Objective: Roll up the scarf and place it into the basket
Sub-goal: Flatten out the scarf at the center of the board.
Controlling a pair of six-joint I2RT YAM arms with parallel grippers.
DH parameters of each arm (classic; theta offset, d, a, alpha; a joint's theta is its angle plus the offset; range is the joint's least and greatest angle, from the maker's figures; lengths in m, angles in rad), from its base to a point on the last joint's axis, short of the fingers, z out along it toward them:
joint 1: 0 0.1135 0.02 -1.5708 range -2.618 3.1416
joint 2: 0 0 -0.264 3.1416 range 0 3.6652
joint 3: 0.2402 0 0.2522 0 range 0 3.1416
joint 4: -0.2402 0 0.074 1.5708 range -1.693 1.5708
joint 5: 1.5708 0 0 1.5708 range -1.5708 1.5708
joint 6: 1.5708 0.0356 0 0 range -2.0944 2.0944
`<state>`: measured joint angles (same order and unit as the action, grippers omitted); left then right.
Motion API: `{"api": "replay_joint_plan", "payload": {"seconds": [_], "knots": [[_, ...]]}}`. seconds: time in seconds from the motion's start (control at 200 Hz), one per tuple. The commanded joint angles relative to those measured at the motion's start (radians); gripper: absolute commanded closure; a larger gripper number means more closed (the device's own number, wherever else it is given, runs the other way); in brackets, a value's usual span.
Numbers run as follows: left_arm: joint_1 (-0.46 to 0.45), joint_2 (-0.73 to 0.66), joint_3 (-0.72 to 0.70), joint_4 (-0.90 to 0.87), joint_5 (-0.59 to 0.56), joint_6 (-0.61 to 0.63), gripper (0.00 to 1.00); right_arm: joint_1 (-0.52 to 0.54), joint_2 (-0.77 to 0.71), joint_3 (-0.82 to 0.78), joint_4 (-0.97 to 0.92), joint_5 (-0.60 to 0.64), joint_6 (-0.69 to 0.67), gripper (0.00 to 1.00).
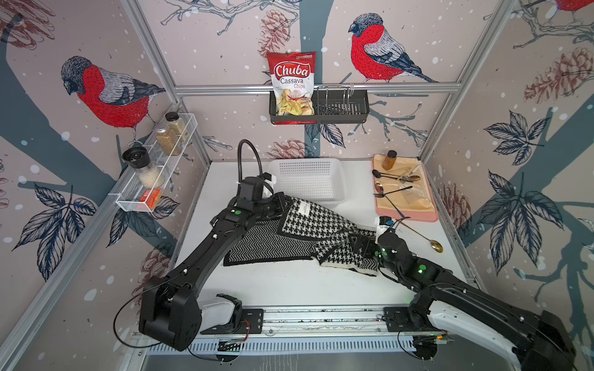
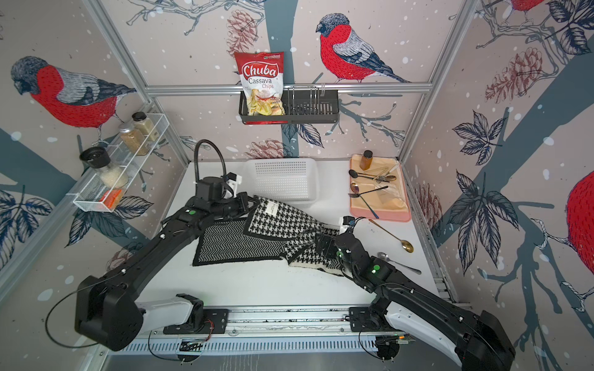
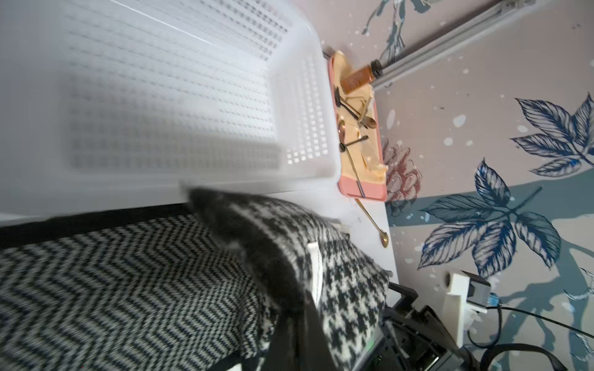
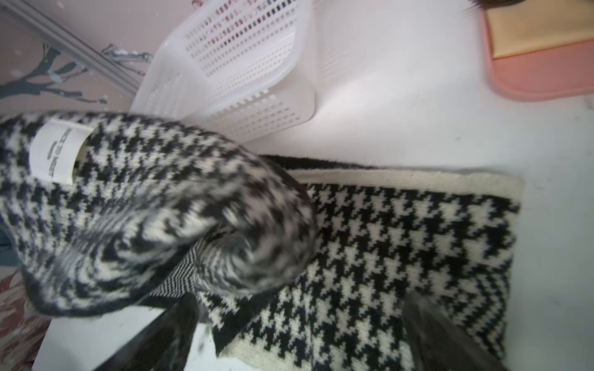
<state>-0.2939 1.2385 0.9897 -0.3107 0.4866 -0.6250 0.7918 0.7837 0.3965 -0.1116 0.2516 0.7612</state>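
Note:
The scarf's raised flap curls slack (image 1: 333, 232) over the scarf's houndstooth end, so the robot's right gripper should pull that end (image 1: 344, 255) away while the left gripper draws the flap tight.
The scarf (image 1: 311, 221) (image 2: 279, 221) lies across the middle of the table, herringbone side up at the left and houndstooth at the right. My left gripper (image 1: 286, 204) (image 3: 302, 337) is shut on the scarf's black edge by its white label and holds a houndstooth flap raised. That corner hangs just in front of the white basket (image 1: 308, 183) (image 3: 160, 96) (image 4: 244, 64). My right gripper (image 1: 361, 245) (image 4: 299, 347) stands open over the flat houndstooth end (image 4: 385, 241). Its dark fingers (image 4: 170, 337) sit either side of the cloth, and nothing is pinched between them.
A pink tray (image 1: 430, 218) with cutlery and an amber bottle sits at the back right. A gold spoon (image 1: 421, 236) and a silver spoon (image 2: 398, 261) lie on the table to the right of the right arm. A black rack with a chips bag (image 1: 291, 83) hangs on the back wall, and a white wire shelf (image 1: 154, 170) on the left wall.

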Motion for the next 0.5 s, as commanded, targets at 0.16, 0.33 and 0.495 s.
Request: {"api": "replay_joint_plan", "payload": {"seconds": [0.16, 0.33, 0.495], "knots": [[0.157, -0.081, 0.091, -0.344, -0.115, 0.197, 1.00, -0.042, 0.123, 0.054, -0.021, 0.011, -0.029, 0.00], [0.233, -0.148, 0.184, -0.409, -0.190, 0.247, 1.00, -0.024, 0.227, 0.105, 0.002, -0.058, -0.073, 0.01], [0.245, -0.213, 0.259, -0.400, -0.274, 0.295, 1.00, 0.061, 0.341, 0.166, 0.055, -0.116, -0.089, 0.04]]}}
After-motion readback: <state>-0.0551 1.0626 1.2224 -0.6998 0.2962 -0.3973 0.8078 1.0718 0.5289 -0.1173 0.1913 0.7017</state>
